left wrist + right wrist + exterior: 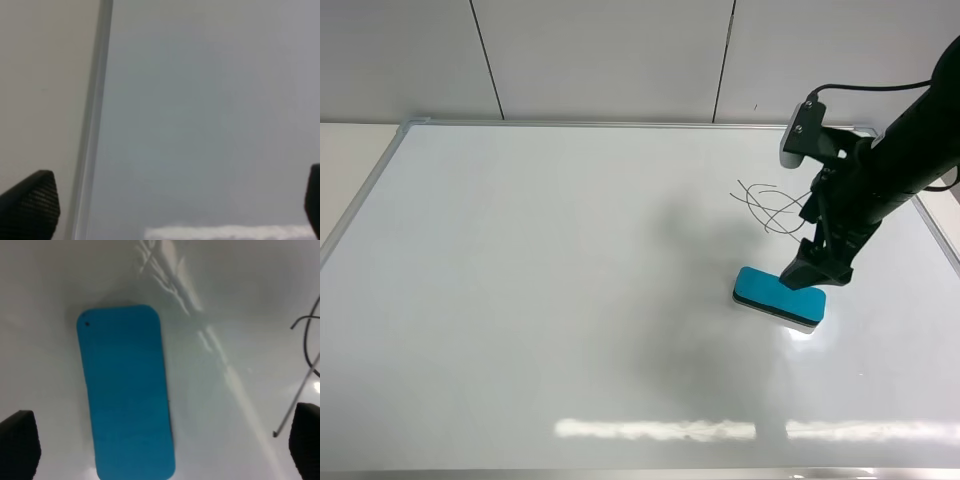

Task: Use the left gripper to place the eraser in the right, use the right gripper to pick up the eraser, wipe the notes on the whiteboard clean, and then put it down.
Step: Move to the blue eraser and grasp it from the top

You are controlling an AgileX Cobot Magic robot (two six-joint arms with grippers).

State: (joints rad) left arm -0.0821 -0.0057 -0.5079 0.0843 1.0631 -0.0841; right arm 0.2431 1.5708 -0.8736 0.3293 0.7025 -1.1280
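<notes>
The teal-blue eraser (127,394) sits off-centre and crooked between my right gripper's fingers, so I should turn that gripper square over the eraser's middle (776,292) before lowering to grip.
The teal-blue eraser (765,288) lies flat on the whiteboard (570,300), right of centre. My right gripper (815,270) hangs just over its right end, open. In the right wrist view the eraser (125,390) lies between the spread fingers of the right gripper (162,445), touching neither. The notes (770,205), thin dark scribbled lines, sit just behind the eraser, and part of them (305,355) shows in the right wrist view. My left gripper (172,205) is open with nothing in it, over the whiteboard (200,100) beside its silver frame (92,125). The exterior view does not show it.
A grey panelled wall (600,55) rises behind the board. A beige table surface (345,170) shows past the board's left frame. The right arm (910,150) reaches in from the upper right with its cable.
</notes>
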